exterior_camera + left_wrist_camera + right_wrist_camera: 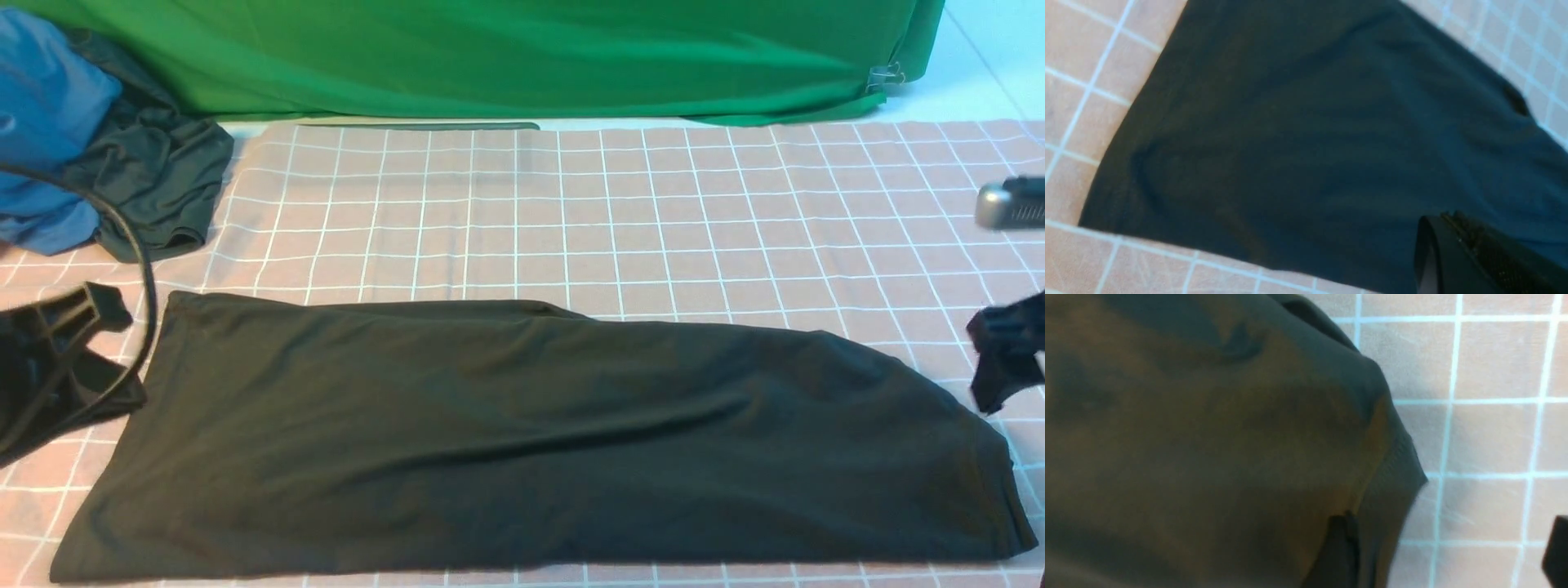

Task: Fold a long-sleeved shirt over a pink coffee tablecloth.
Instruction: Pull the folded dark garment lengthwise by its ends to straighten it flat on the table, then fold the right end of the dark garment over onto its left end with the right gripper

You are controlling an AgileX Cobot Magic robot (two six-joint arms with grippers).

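I expect the shirt's black band (558,446) to fold over together when I carry the shirt's end across, because the shirt's end lies limp with its layers stacked (1011,505).
The long-sleeved shirt (522,433) lies as a long black band, folded lengthwise, across the near part of the pink coffee tablecloth (571,212). Its print and label are hidden. My left gripper (102,306) hovers just off the shirt's left end, and the left wrist view shows the left gripper (1437,222) shut with nothing in it over the shirt (1310,134). My right gripper (989,367) is blurred at the shirt's right end. In the right wrist view the right gripper (1447,555) stands open, one finger over the shirt (1208,449), the other over the bare tablecloth (1494,437).
A green cloth (490,57) hangs along the back. A blue cloth (41,122) bunched with a smaller dark garment (159,180) sits at the back left. A black cable (140,245) loops near the left arm. A silver-grey object (1008,204) juts in at the right edge.
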